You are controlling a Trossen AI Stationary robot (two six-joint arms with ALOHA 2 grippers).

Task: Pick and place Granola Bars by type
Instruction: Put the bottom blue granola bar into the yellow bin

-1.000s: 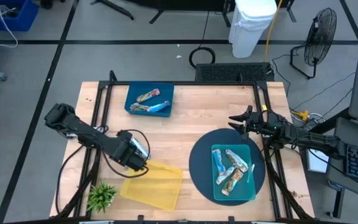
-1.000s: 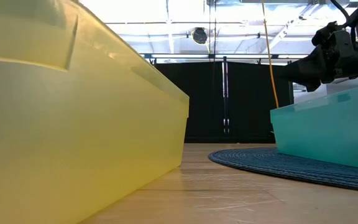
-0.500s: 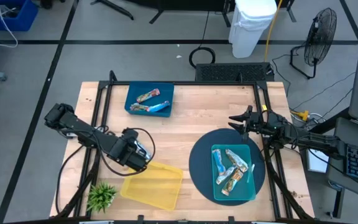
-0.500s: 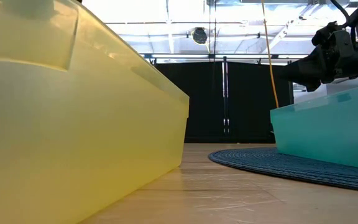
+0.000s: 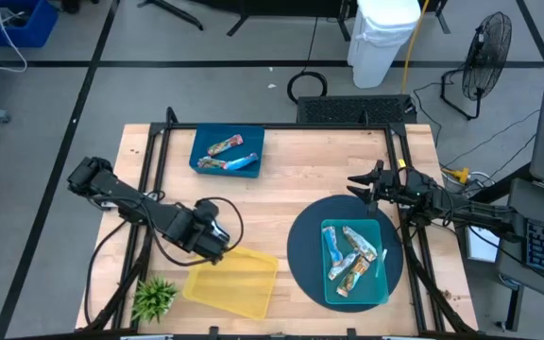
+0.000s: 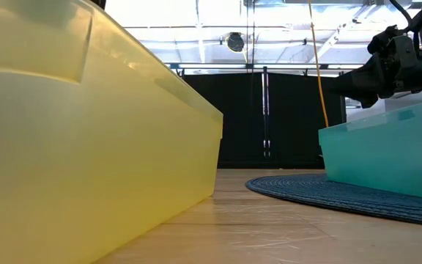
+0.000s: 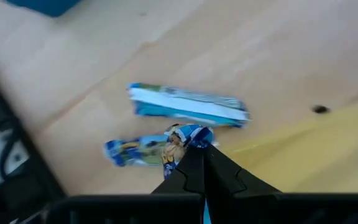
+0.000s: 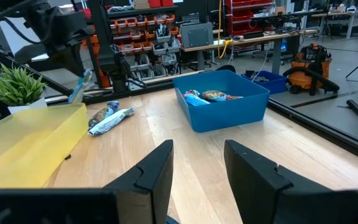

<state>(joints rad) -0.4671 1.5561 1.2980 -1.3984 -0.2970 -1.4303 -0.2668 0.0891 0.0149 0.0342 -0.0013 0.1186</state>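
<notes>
The blue-silver bar [image 8: 79, 88] still hangs low at the yellow tray's rim, so my left gripper should go on moving over the tray's empty bottom [image 5: 234, 284] before it lets the bar go there.
My left gripper [image 5: 213, 247] hovers at the far left corner of the yellow tray [image 5: 232, 280], shut on a blue-silver granola bar [image 8: 79, 87]. Two more blue-silver bars [image 7: 188, 106] [image 7: 135, 151] lie flat on the wood under it, beside the tray. Multicoloured bars [image 5: 227, 154] lie in the blue tray [image 5: 199, 142] at the far edge. Several bars [image 5: 350, 257] fill the teal tray [image 5: 378, 288] on the round dark mat. My right gripper [image 5: 355, 184] waits open above the table, far of the mat. My left gripper pinches the blue-silver bar by its upper end [image 7: 188, 134] between the two fingertips, coming from above. The bar is lifted clear and hangs below the fingers, its lower end [image 8: 75, 96] free above the table.
A small green plant [image 5: 155, 297] stands at the near left corner, next to the yellow tray. Black frame rails [image 5: 154, 161] run along the table's left and right sides. Bare wood lies between the blue tray and the mat [image 5: 302, 241].
My left gripper has drifted a little to the right, still shut on the bar. The right arm has kept still.
</notes>
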